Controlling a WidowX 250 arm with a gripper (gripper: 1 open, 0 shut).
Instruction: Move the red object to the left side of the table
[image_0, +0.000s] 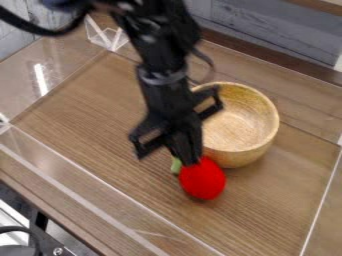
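My gripper's fingers are at the red object's leaf (175, 165), short of its round body (203, 180). I should lift clear and then come down farther forward around the body.
The red object (203, 180), a matte rounded toy fruit with a green leaf on its upper left, rests on the wood-grain table (80, 120) in front of the wooden bowl (247, 128). My gripper (163, 155) points down just up and left of the fruit, beside it and not around it. Its dark fingers (186, 150) are smeared by motion blur, and nothing shows between them. The fruit lies free on the tabletop, its leaf close to the nearer finger.
Low clear acrylic walls (54, 165) border the table on all sides. The bowl stands right of the arm, and the fruit almost touches its front rim. Bare tabletop stretches to the left of the gripper.
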